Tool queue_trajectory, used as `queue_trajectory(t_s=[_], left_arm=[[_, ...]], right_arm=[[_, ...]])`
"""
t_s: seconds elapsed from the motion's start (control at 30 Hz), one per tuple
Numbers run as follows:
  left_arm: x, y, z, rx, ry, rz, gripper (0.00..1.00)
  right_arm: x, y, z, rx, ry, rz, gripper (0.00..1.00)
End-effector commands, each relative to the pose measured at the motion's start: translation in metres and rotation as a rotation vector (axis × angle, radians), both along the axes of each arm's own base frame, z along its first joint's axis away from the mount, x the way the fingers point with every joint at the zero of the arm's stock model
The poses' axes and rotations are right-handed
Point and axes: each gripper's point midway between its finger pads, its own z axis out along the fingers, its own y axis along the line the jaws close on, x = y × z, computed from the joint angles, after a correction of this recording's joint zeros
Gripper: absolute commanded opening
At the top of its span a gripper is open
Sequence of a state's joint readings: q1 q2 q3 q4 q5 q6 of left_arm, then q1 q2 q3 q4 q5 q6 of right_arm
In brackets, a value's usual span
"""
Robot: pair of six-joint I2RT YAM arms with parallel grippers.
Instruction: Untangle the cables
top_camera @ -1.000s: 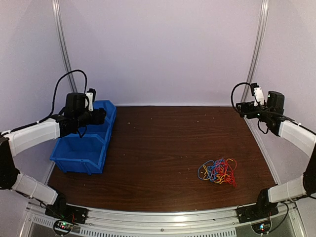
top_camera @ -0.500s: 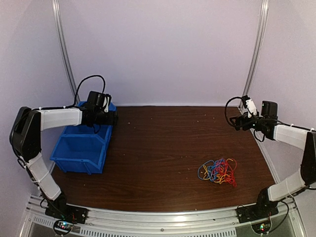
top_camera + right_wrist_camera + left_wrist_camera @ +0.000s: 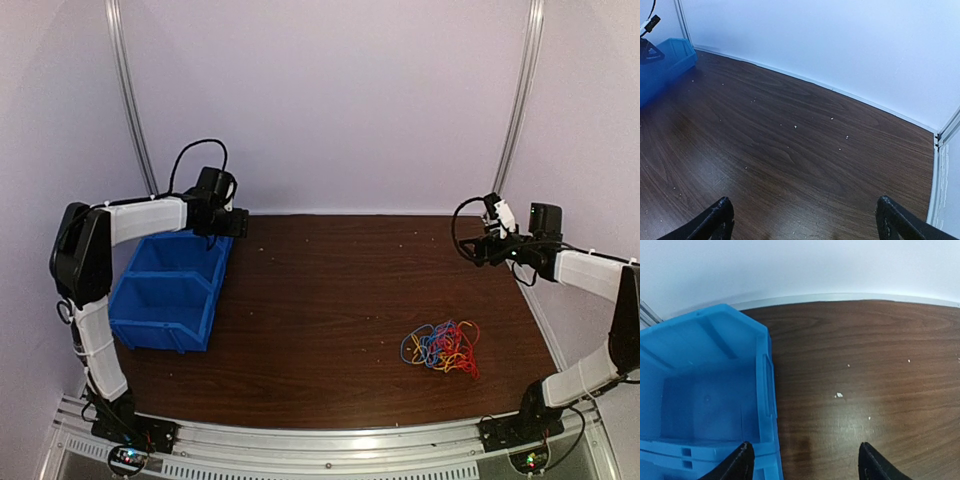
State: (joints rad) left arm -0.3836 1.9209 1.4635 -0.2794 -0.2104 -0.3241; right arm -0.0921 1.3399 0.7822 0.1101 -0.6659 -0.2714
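Note:
The blue bin (image 3: 165, 296) is a long way from the cables, so my left gripper should move away from the bin's far end, grip the bin side's middle (image 3: 216, 287) and pull the bin closer.
The cables (image 3: 441, 346) lie in one tangled heap of red, blue and yellow-orange wires on the table's front right. No wrist view shows them. My left gripper (image 3: 238, 222) is open and empty at the far left, over the blue bin's far end; in the left wrist view (image 3: 802, 462) its fingertips (image 3: 740, 462) straddle the bin's right wall. My right gripper (image 3: 470, 247) is open and empty at the far right, well behind the heap; the right wrist view (image 3: 805, 220) shows only bare wood between its fingertips (image 3: 720, 215).
A blue plastic bin (image 3: 170, 290) stands at the table's left edge, empty inside in the left wrist view (image 3: 700, 400). White walls and metal corner posts (image 3: 520, 100) close in the table. Small white specks (image 3: 795, 126) dot the wood.
My left arm swung from above the bin's middle toward the far wall and right, to the bin's far end. My right gripper dropped lower and moved a little left. The cables have not moved.

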Motion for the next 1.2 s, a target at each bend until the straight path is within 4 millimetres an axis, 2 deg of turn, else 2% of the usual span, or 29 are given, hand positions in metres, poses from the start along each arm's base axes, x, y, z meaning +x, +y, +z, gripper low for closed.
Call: queue_trajectory(t_s=[0.0,0.2,0.27,0.47,0.6,0.83,1.03,1.17], left_arm=[[0.016,0.005,-0.001,0.026,0.018,0.093,0.73],[0.029,0.005,-0.017,0.047,0.042,0.129,0.73],[0.028,0.008,-0.024,0.062,0.067,0.144,0.73],[0.009,0.018,-0.027,0.055,0.093,0.189,0.72],[-0.012,0.021,-0.018,0.052,0.080,0.187,0.71],[-0.042,0.029,-0.054,0.062,0.164,0.186,0.67],[-0.042,0.032,-0.069,0.081,0.173,0.194,0.67],[-0.033,0.024,-0.073,0.087,0.178,0.156,0.63]], right_arm=[[0.000,0.003,0.015,0.001,-0.037,0.037,1.00],[-0.003,0.004,0.020,-0.005,-0.049,0.050,1.00],[-0.005,0.004,0.022,-0.007,-0.055,0.050,1.00],[-0.004,0.004,0.020,-0.010,-0.053,0.051,1.00],[-0.005,0.005,0.020,-0.006,-0.050,0.058,1.00],[-0.005,0.007,0.018,0.003,-0.044,0.070,1.00],[-0.004,0.009,0.013,0.010,-0.029,0.077,1.00],[-0.005,0.009,0.012,0.006,-0.027,0.079,1.00]])
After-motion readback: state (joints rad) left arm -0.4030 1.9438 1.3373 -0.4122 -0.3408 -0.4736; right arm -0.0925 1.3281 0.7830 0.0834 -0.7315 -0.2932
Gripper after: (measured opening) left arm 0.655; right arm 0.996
